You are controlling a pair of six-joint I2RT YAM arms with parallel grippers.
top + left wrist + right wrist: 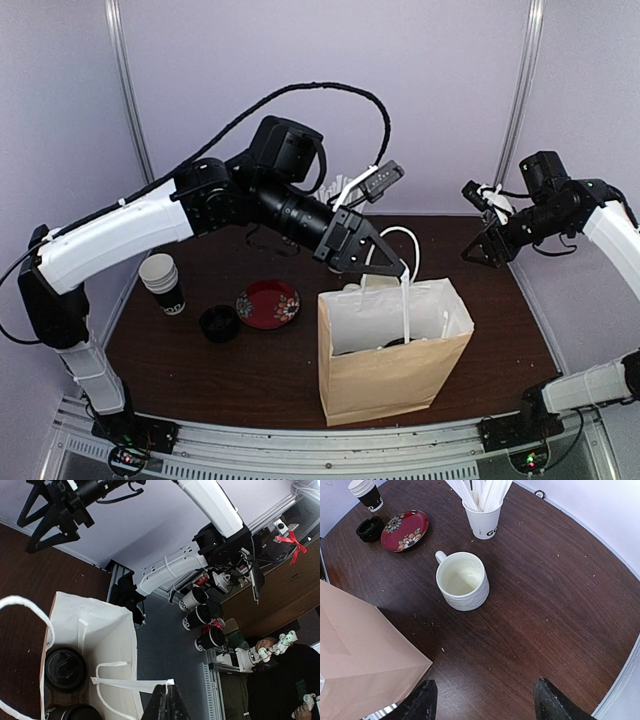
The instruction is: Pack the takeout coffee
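Observation:
Next, I raise the white straw in my left gripper clear and then lower it into the bag's open far corner (450, 312), because the straw is touching the bag's handle loop (99, 674).
A brown paper bag (395, 360) with a white lining stands open at the table's front centre. Inside it, the left wrist view shows the black lids of two takeout coffee cups (65, 669), side by side at the bottom. My left gripper (402, 268) hangs over the bag's far rim, shut on one end of a white wrapped straw (125, 684) and holding it over the bag. Both handles loop loose. My right gripper (485, 702) hovers open over bare table at the back right, with nothing between its fingers, and the bag's corner (365, 660) is to its left.
A cream ribbed mug (462, 580) and a cup of white straws (482, 515) stand behind the bag. At the left are a red flowered plate (268, 303), a loose black lid (218, 322) and a stack of unlidded paper cups (165, 285).

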